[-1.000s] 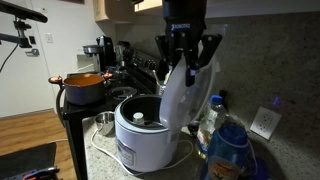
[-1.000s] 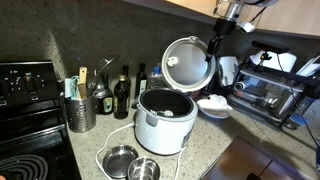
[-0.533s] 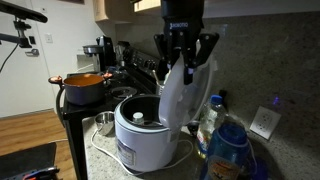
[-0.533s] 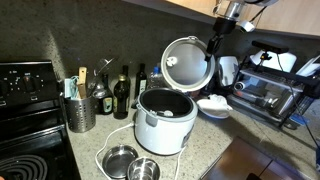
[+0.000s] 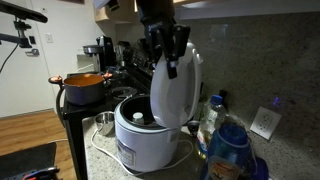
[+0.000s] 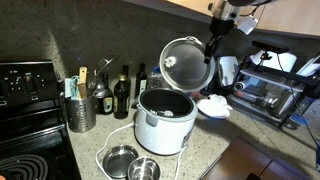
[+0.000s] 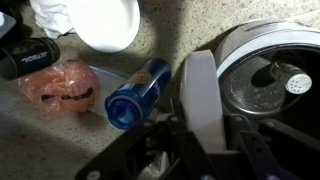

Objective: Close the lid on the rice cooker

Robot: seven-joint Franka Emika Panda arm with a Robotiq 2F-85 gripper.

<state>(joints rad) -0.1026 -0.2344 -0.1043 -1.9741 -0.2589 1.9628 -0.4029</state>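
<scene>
The robot's gripper has the lid's upper rim (image 6: 208, 62) in its fingers and the lid still stands upright at the edge of the open pot, so the gripper should next swing the lid down toward the cooker's rim (image 6: 168, 117).
The white rice cooker (image 5: 138, 140) (image 6: 163, 127) stands on the counter with its top open, and the wrist view shows its metal inside (image 7: 268, 85). Its domed white lid (image 5: 176, 92) (image 6: 187, 65) stands raised on the hinge, leaning a little over the pot. My gripper (image 5: 168, 55) (image 6: 212, 47) is at the lid's upper rim. In the wrist view the lid's white edge (image 7: 200, 90) runs between the two dark fingers, and the gripper (image 7: 203, 140) is shut on it.
An orange pot (image 5: 85, 85) sits on the stove. A blue bottle (image 5: 228, 150) (image 7: 135, 95), a white bowl (image 6: 213, 106) and a pink bag (image 7: 65, 85) lie behind the cooker. Oil bottles (image 6: 122, 92), a utensil holder (image 6: 80, 110), metal bowls (image 6: 130, 162) and a toaster oven (image 6: 275, 95) surround it.
The gripper has moved toward the cooker's front, and the lid has swung with it from leaning back to nearly upright over the pot.
</scene>
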